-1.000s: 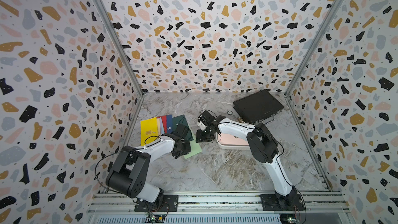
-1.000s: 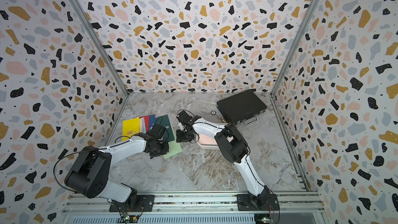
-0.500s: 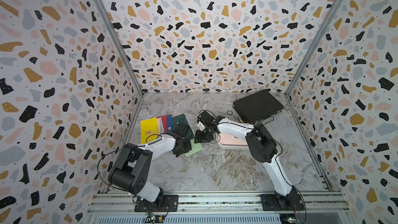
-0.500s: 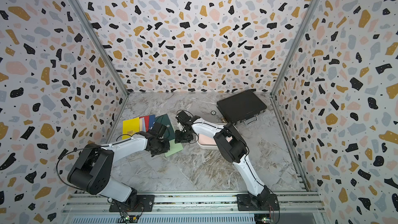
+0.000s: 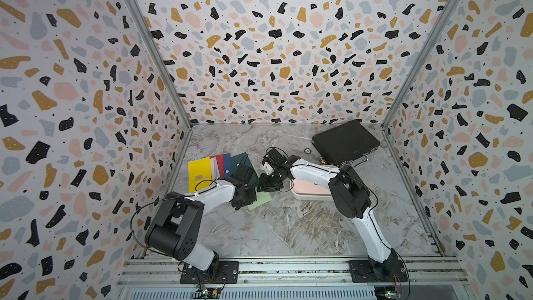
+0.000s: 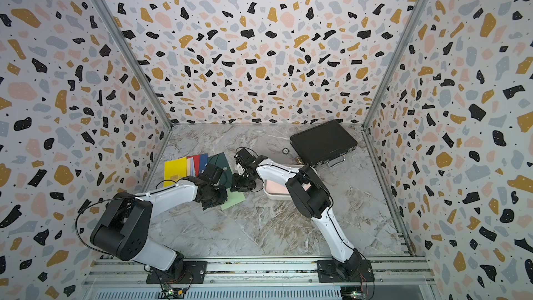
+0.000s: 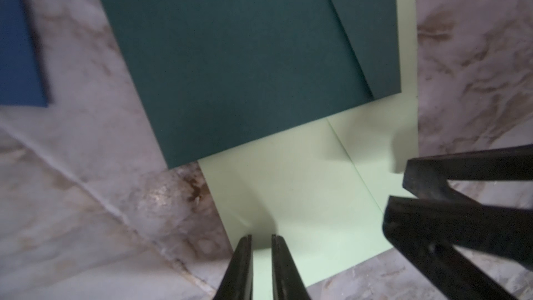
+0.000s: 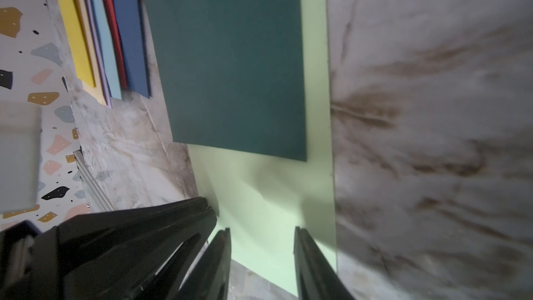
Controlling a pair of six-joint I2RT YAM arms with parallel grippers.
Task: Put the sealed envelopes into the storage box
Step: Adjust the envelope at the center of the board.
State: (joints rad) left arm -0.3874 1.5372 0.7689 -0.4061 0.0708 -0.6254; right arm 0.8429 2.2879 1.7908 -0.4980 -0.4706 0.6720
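Observation:
The robot's right gripper should move back while its left gripper slides out the light green envelope [image 5: 260, 201], because that envelope lies partly [image 8: 247, 154] under the dark green envelope.
A light green envelope [image 5: 262, 199] [image 6: 236, 199] lies flat on the marble floor, partly under a dark green envelope [image 5: 240, 160] [image 7: 245, 67]. My left gripper [image 5: 244, 201] [image 7: 261, 238] is shut, its tips down at the light green envelope's [image 7: 302, 197] edge. My right gripper [image 5: 266, 187] [image 8: 262, 230] hangs open over the same envelope [image 8: 268, 197], nothing between its fingers. Yellow [image 5: 199, 173], red and navy envelopes fan out by the left wall. The white storage box [image 5: 305, 196] [image 6: 277, 196] with a pink interior sits under the right arm.
A black briefcase [image 5: 346, 142] [image 6: 323, 142] with a metal handle lies at the back right. A small round item [image 5: 307, 150] rests on the floor just left of it. The two grippers are close together, nearly touching. Patterned walls close three sides.
The left gripper's jaws have closed the last bit. Both arms have barely shifted over the light green envelope.

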